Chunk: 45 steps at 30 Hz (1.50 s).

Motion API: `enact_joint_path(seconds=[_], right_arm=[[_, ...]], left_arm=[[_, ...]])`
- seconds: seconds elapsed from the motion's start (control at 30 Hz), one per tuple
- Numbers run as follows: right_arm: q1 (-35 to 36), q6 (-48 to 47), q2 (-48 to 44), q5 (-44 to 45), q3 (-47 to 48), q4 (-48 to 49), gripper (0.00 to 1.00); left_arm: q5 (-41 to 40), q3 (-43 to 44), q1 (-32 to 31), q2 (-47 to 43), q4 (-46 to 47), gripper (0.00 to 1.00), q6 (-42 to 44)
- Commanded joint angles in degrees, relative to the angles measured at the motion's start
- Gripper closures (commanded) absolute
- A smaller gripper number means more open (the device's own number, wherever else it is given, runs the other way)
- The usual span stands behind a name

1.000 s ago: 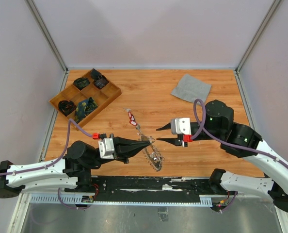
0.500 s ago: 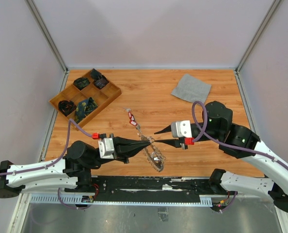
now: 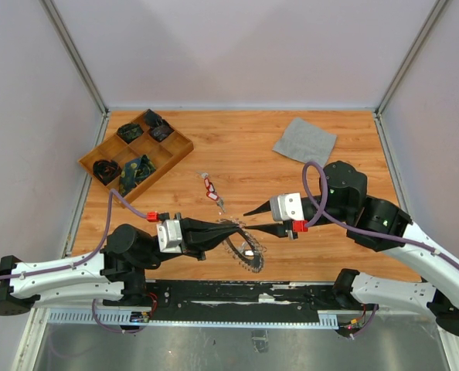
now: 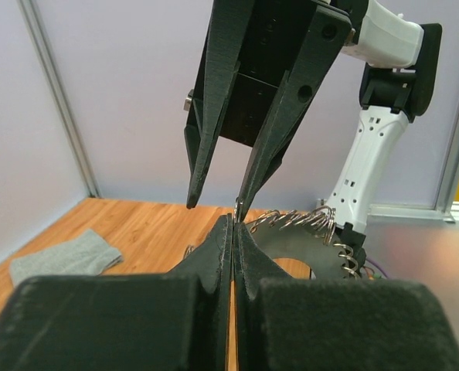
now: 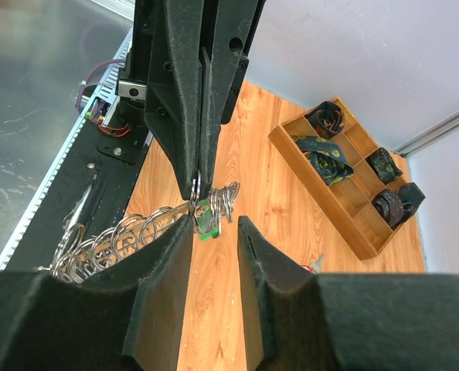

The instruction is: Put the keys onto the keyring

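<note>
The small loop (image 5: 194,202) is right up against one finger. Next, my right gripper lines up the middle of its open fingers with the loop (image 5: 196,190) and closes before my left gripper opens.
The keyring (image 3: 246,249) is a thin silver ring fringed with small loops, tilted up off the wooden table near the front edge. My left gripper (image 3: 241,226) is shut on one small loop at its rim, and the wrist view shows the jaws pressed together (image 4: 233,221) with the keyring (image 4: 311,236) just behind them. My right gripper (image 3: 255,221) is open and meets the left tip head-on, one finger on each side of it. In the right wrist view a key with a green tag (image 5: 206,220) hangs at that loop beside my right gripper (image 5: 214,226). A red-tagged key (image 3: 209,185) and another key (image 3: 220,204) lie on the table.
A wooden tray (image 3: 157,168) with dark items in its compartments sits at the back left. A grey cloth square (image 3: 304,140) lies at the back right. White walls with metal posts enclose the table. A black rail runs along the front edge.
My right gripper has moved left and down to the left gripper's tip and narrowed slightly. The left gripper stays shut on the keyring, which has shifted a little.
</note>
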Motion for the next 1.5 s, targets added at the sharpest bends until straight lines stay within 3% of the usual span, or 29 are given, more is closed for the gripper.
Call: enact_joint_path(seconds=[0.0,0.33,0.73,1.13,1.37,1.47], right_arm=[[0.9,-1.5,-0.1,-0.9,-0.3,-1.2,0.68],[0.9,-2.7,-0.1,-0.2,0.2,-3.6,0.65],[1.1,-2.0,0.3,-0.1,-0.7,0.9,0.68],[1.4,-1.5,0.7,-1.5,-0.7,0.8,0.88],[1.3,-1.7,0.3,1.5,-0.5,0.2,0.99],[1.3,-1.9,-0.2,3.7,-0.1,-0.9,0.99]], left_arm=[[-0.5,0.7,-0.4,-0.4,3.9,0.99,0.7],[-0.8,0.7,-0.4,-0.3,3.9,0.99,0.9],[0.6,1.3,-0.4,0.4,3.7,0.99,0.7],[0.6,1.3,-0.4,0.6,3.9,1.00,0.9],[2.3,1.5,-0.4,0.5,3.7,0.99,1.0],[3.7,1.6,-0.4,0.3,3.4,0.99,1.4]])
